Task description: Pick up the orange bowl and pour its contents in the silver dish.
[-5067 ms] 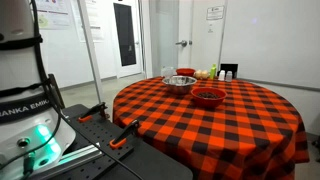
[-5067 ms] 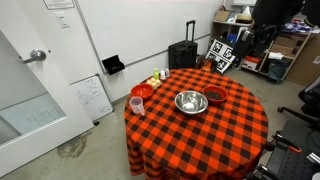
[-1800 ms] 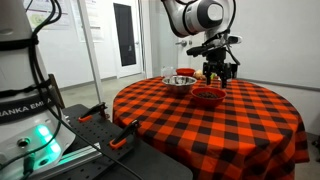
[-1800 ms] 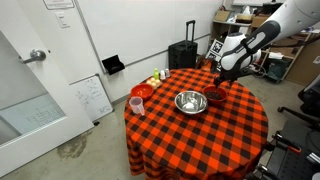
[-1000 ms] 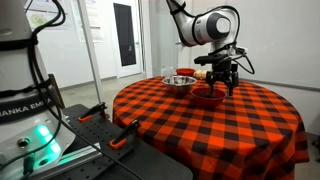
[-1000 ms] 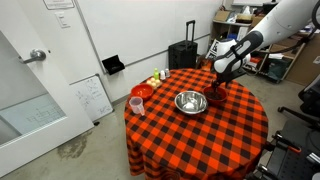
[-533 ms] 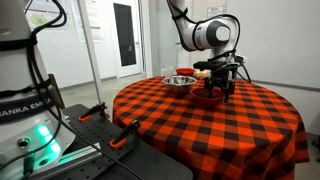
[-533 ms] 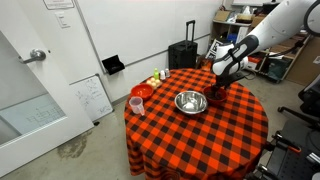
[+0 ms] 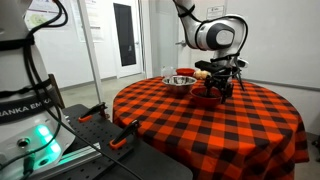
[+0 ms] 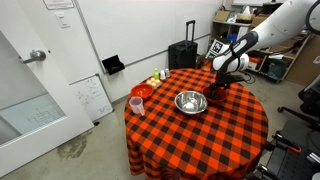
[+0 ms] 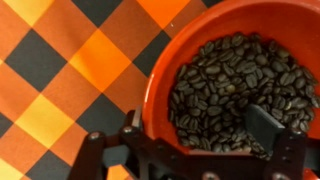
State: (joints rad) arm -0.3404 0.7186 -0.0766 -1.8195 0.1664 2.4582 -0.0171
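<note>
The orange bowl's rim [image 11: 153, 94] is crowding one finger while the other finger reaches over the beans, so the robot's gripper should move back toward the checked table [image 11: 108, 88] and center the bowl's rim.
The orange bowl [image 11: 200, 40] is full of dark coffee beans and fills only the right part of the wrist view. In both exterior views it sits on the checked table [image 9: 200, 125], partly hidden by the gripper [image 9: 216, 91]. The gripper [image 11: 198, 125] is open and straddles the bowl's near rim, one finger outside it and one finger among the beans. The silver dish [image 9: 180, 81] stands beside the orange bowl [image 10: 214, 98] on the same table, and looks empty in an exterior view [image 10: 191, 102]. The gripper [image 10: 219, 86] is low over the orange bowl, apart from the silver dish.
A clear cup [image 10: 136, 104] and a small red bowl [image 10: 143, 91] stand near the table's edge, with small bottles and eggs [image 10: 158, 78] behind. A black suitcase [image 10: 182, 55] stands by the wall. The robot's own base [image 9: 25, 110] stands close to the camera.
The arm has come down from above the orange bowl until its fingers straddle the rim. The bowl and the silver dish have not moved.
</note>
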